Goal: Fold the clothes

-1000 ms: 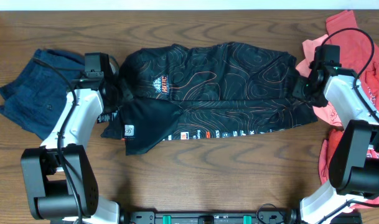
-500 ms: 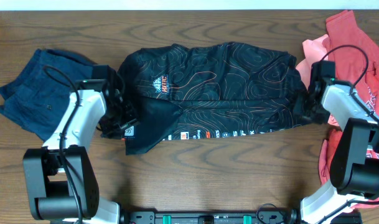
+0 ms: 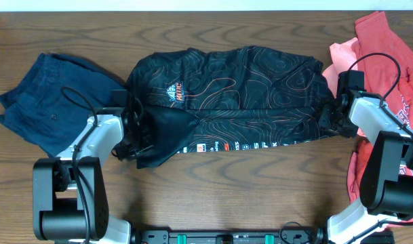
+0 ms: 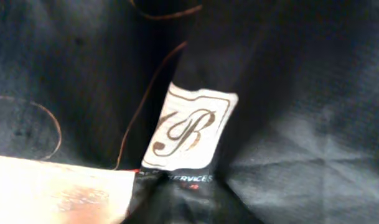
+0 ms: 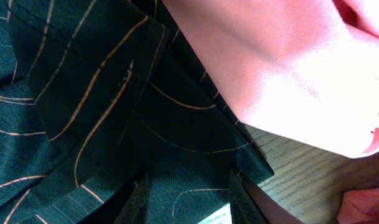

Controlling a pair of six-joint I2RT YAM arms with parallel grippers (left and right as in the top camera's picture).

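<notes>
My left gripper should put the black jersey's loose flap (image 3: 159,156) back, because it hangs over the jersey's front hem, and then take the hem's corner before folding.
The black jersey (image 3: 247,95) with thin orange contour lines lies spread across the middle of the table. My left gripper (image 3: 135,135) is down on its lower left corner. The left wrist view shows close black cloth (image 4: 289,124) with a white label (image 4: 189,127); blurred fingertips show at the bottom. My right gripper (image 3: 330,120) is at the jersey's right edge. In the right wrist view its fingers (image 5: 142,196) stand apart with the jersey's edge (image 5: 83,93) between them, so that gripper (image 5: 189,199) is open around the cloth.
A navy garment (image 3: 47,102) lies crumpled at the left. Pink and red shirts (image 3: 389,54) are piled at the right, one (image 5: 270,62) overlapping the jersey's edge. Bare wood (image 3: 247,190) runs along the front.
My left gripper moved from the jersey's upper left down to its lower left corner. My right gripper moved down along the right edge. The jersey's left end stayed where it was.
</notes>
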